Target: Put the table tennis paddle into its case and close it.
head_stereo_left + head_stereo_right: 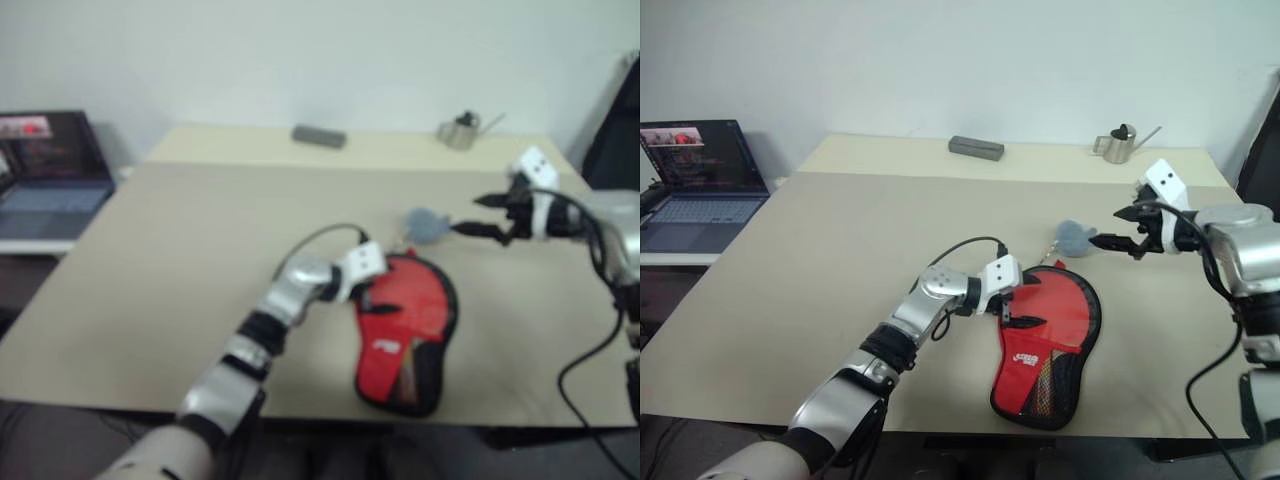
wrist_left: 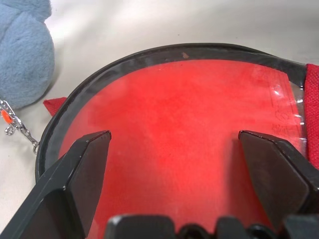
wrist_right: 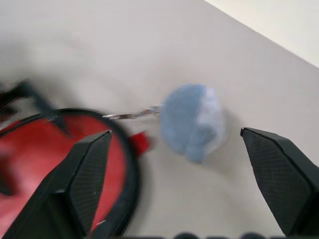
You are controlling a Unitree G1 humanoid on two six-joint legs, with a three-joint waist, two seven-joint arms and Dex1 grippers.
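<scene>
The ball (image 1: 427, 226) will pull the zipper along the case's black edge when I tug the ball, because the blue plush ball's chain (image 3: 132, 115) runs to that edge.
The case (image 1: 1070, 320) lies flat near the table's front edge, red face with a small white mark up, black-edged. A light-brown strip (image 1: 1042, 385) at its narrow end looks like the table tennis paddle's handle; the rest of the paddle is hard to tell from the case. My left gripper (image 1: 1015, 310) hovers open over the case's round end. In the left wrist view its fingers (image 2: 84, 164) straddle a red surface (image 2: 174, 99) ringed in black. A blue plush ball (image 1: 1072, 237) on a short chain sits just beyond the case. My right gripper (image 1: 1110, 228) is open, pointing at the ball (image 3: 192, 122).
An open laptop (image 1: 700, 180) stands on a side surface at the left. A grey flat bar (image 1: 975, 148) and a small metal can with a spout (image 1: 1122, 143) sit along the table's far edge. A black cable (image 1: 1210, 380) hangs by the right arm.
</scene>
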